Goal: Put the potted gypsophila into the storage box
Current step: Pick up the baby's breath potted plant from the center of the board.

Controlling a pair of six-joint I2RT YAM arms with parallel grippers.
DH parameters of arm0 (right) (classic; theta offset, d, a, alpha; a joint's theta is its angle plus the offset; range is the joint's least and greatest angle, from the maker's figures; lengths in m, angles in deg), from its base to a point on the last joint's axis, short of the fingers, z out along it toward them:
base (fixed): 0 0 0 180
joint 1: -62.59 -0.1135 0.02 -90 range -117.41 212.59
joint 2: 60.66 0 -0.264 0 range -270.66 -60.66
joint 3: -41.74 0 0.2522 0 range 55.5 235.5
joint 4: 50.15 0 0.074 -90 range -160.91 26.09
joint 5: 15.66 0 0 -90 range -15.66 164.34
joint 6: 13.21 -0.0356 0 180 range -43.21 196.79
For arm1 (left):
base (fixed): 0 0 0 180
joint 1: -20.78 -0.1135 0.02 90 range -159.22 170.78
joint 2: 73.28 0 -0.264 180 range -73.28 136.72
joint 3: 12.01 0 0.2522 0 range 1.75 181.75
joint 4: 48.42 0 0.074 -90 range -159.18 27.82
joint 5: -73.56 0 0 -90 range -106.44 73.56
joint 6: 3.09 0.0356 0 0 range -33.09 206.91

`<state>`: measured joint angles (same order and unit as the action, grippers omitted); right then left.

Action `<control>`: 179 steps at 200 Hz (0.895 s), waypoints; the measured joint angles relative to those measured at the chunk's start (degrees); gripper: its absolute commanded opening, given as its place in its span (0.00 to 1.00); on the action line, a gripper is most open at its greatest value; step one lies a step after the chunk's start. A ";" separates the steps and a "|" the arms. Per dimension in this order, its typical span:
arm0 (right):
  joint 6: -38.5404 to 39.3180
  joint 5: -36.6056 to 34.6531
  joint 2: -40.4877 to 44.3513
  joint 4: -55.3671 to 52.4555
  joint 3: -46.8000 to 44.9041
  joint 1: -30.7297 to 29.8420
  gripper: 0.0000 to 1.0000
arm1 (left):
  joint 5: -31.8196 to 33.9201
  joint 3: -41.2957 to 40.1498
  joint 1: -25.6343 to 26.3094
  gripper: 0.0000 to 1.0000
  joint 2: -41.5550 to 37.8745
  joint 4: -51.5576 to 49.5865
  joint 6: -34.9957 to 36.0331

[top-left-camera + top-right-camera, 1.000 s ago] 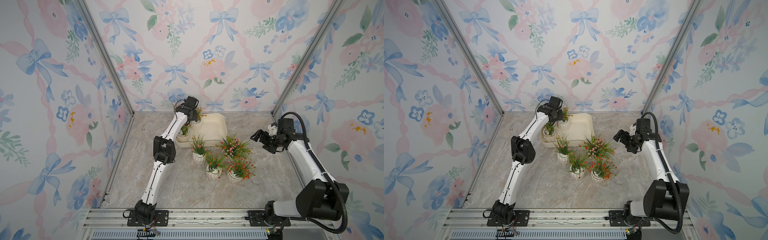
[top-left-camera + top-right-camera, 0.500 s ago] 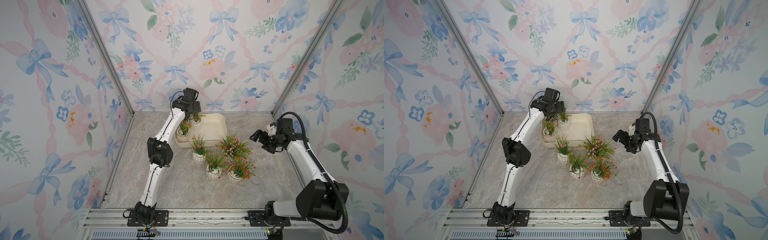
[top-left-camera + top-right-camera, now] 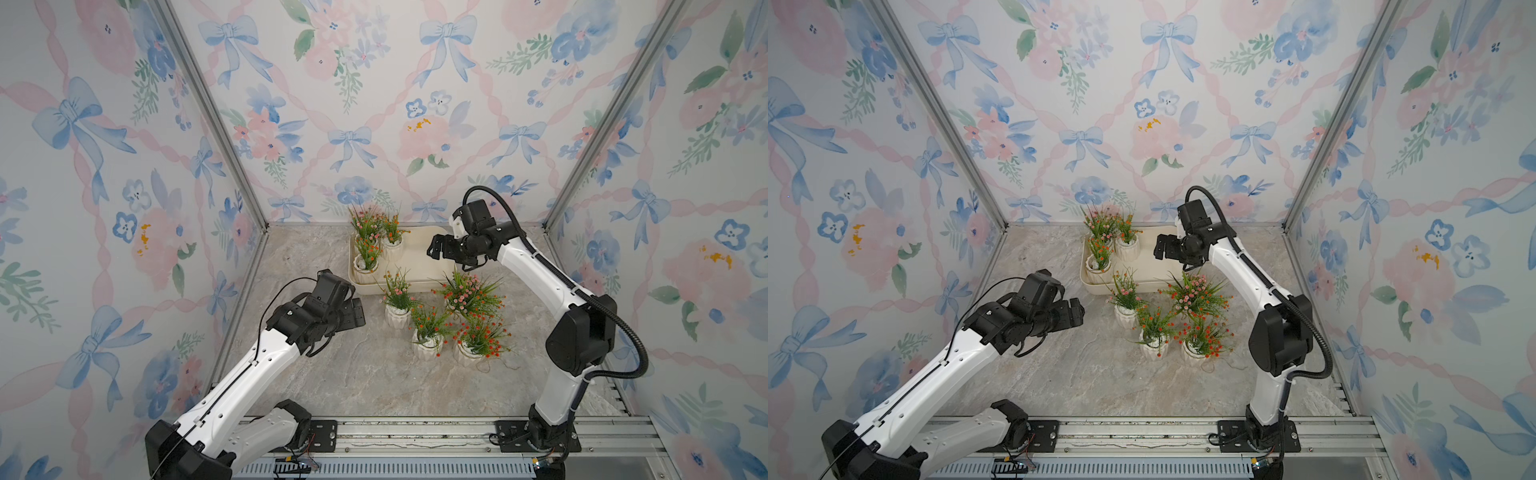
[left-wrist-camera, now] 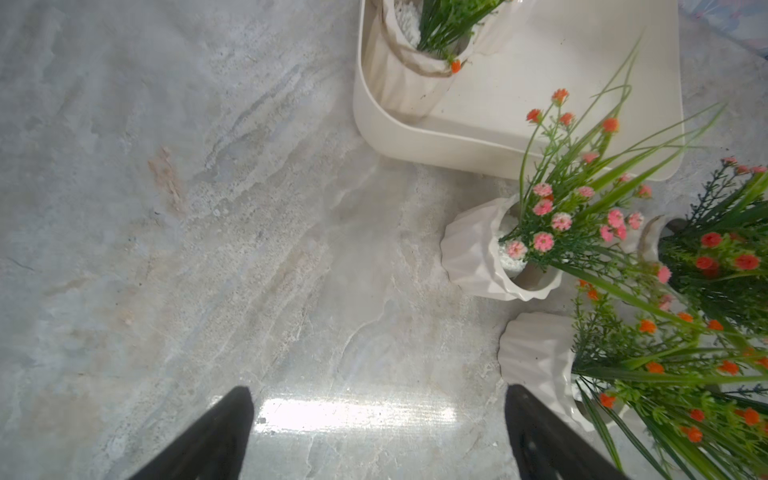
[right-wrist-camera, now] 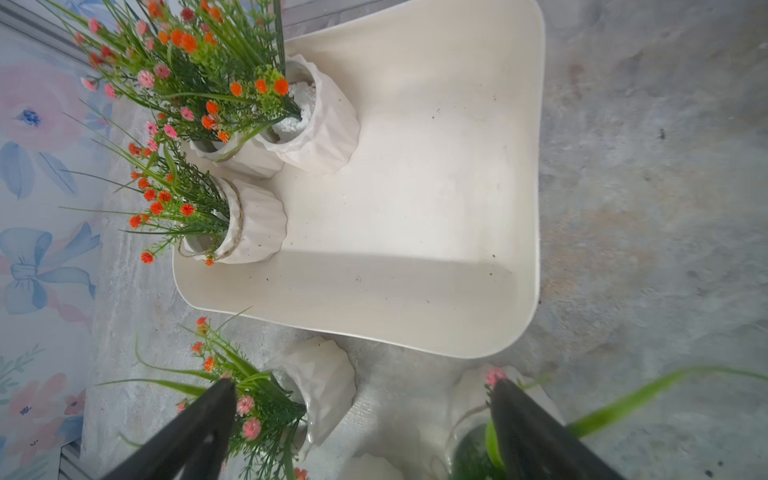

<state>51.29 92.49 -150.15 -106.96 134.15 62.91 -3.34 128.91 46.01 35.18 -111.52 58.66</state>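
Clear marble (image 3: 374,320) stretches from the robot's open left gripper to the pink-flowered pot, so the gripper should go on moving in until its fingers get to the pot's rim (image 3: 397,307), and then close.
The cream storage box (image 3: 411,266) (image 3: 1142,272) lies at the back of the table in both top views. Three potted gypsophila stand in its left end, one at the near corner (image 3: 366,262) (image 5: 253,224). Several more pots stand in front of the box, the nearest to it pink-flowered (image 3: 397,316) (image 4: 478,253). My left gripper (image 3: 358,313) (image 4: 379,390) hangs open and empty over bare table, left of those pots. My right gripper (image 3: 434,249) (image 5: 362,384) is open and empty above the box's right part, with nothing between its fingers.
The marble tabletop (image 3: 374,374) is walled by flowered panels on three sides, with metal posts (image 3: 216,124) at the back corners. A metal rail (image 3: 415,436) carries both arm bases along the front edge. The box's right half (image 5: 436,187) holds no pots.
My left gripper opened, left a pot in the box's left end, and pulled back to the front left. My right gripper moved left, over the box.
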 measured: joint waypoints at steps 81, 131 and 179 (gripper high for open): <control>-0.02 -6.01 -10.47 -0.39 17.59 -11.91 0.97 | -1.22 -39.32 2.01 0.98 -30.77 1.07 -1.01; 0.00 -7.80 -22.08 -1.07 29.70 -21.73 0.97 | -3.54 -65.79 4.31 0.96 -45.86 0.63 -10.56; -0.02 -8.94 -29.94 -2.19 34.49 -25.57 0.97 | -6.12 -74.05 6.88 0.92 -49.57 5.84 -21.35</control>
<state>51.27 83.56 -180.09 -109.14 168.64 37.34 -9.46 54.85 52.90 -14.39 -105.69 37.31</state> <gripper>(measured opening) 0.969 0.923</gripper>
